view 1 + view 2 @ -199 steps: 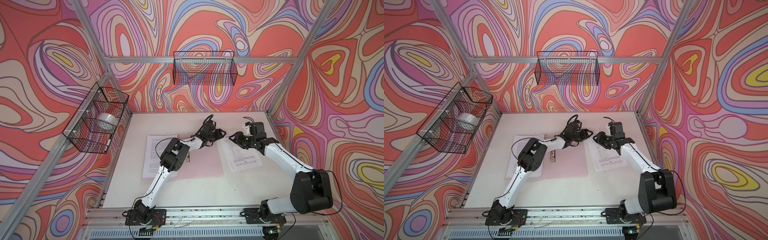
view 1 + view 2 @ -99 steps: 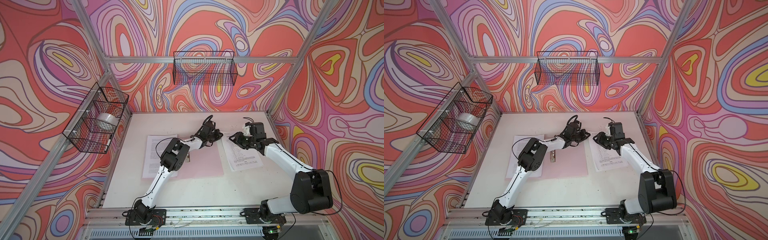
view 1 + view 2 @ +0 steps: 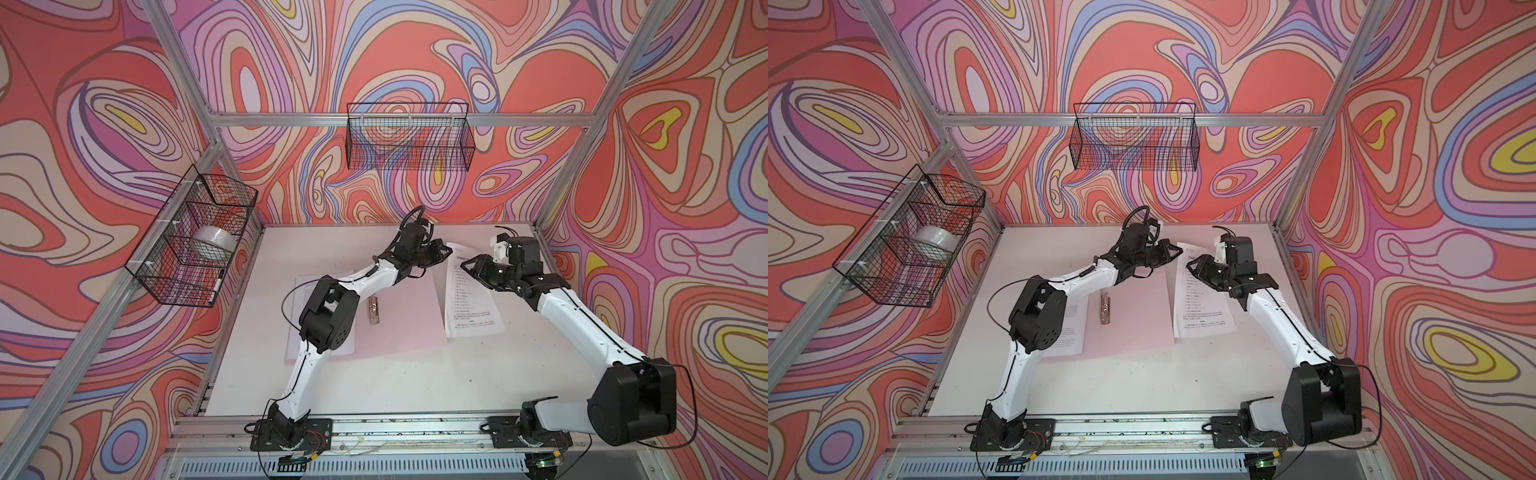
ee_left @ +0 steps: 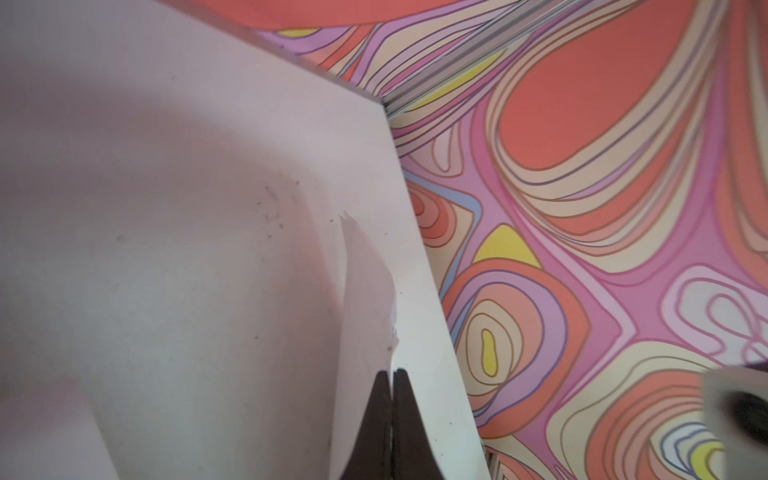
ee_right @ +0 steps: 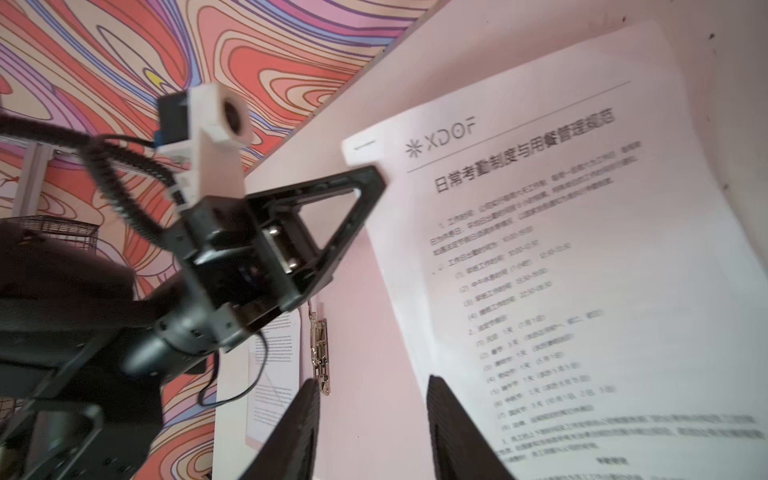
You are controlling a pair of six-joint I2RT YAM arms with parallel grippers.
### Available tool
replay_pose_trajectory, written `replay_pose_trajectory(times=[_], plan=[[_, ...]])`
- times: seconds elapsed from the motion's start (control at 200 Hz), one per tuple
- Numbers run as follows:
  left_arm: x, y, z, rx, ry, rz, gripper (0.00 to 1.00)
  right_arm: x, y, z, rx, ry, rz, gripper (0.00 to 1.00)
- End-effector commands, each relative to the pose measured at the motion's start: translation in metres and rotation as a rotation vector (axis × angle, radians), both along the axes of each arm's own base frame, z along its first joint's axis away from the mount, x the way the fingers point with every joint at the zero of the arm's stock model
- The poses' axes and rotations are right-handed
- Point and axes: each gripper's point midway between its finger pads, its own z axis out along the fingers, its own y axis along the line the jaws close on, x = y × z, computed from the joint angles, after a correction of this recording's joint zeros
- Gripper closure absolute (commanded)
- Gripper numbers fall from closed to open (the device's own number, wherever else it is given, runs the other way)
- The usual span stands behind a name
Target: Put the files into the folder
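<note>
Next, my left gripper pulls the file, which it holds by the corner, over the folder's empty half (image 3: pixel 409 318) toward the clip, because the file lies beyond the folder's edge (image 3: pixel 445 313).
The pale-pink folder (image 3: pixel 399 320) (image 3: pixel 1133 324) lies open and flat at mid-table, its metal clip (image 3: pixel 373 309) (image 5: pixel 319 353) along the spine. One of the files, a sheet with a heading and a list (image 3: pixel 469 299) (image 3: pixel 1200 299) (image 5: pixel 561 249), lies just right of the folder. A second printed sheet (image 3: pixel 296 291) (image 3: pixel 1073 328) rests on the folder's left half, partly under the left arm. My left gripper (image 3: pixel 449 249) (image 4: pixel 392 374) (image 5: pixel 376 174) is shut on the listed sheet's far-left corner, which curls up from the table (image 4: pixel 365 282). My right gripper (image 3: pixel 468 266) (image 5: pixel 371 380) hovers open over the listed sheet.
A wire basket (image 3: pixel 191 249) on the left wall holds a white tape roll (image 3: pixel 212 241). Another wire basket (image 3: pixel 409 137) hangs on the back wall. The white table (image 3: pixel 374 382) is fenced by an aluminium frame, with both arm bases at its front edge.
My left gripper went from open to shut on the listed sheet's corner. The right gripper stayed about where it was, its jaws slightly narrower.
</note>
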Motion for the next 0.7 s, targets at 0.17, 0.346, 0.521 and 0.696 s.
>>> replay_pose_trajectory(times=[0.17,0.346,0.521,0.696], plan=[[-0.055,0.041,0.069,-0.019,-0.046,-0.103,1.0,-0.015,-0.004,0.049,-0.009,-0.089,0.007,0.56],[-0.066,0.069,0.077,-0.126,0.017,-0.107,1.0,-0.019,-0.006,0.057,-0.013,-0.103,-0.002,0.57],[-0.054,0.106,0.048,-0.095,0.058,-0.03,1.0,-0.02,-0.002,0.054,0.013,-0.094,0.016,0.58],[-0.045,0.126,0.009,0.031,0.045,-0.006,1.0,-0.019,0.015,0.044,0.039,-0.07,0.06,0.59]])
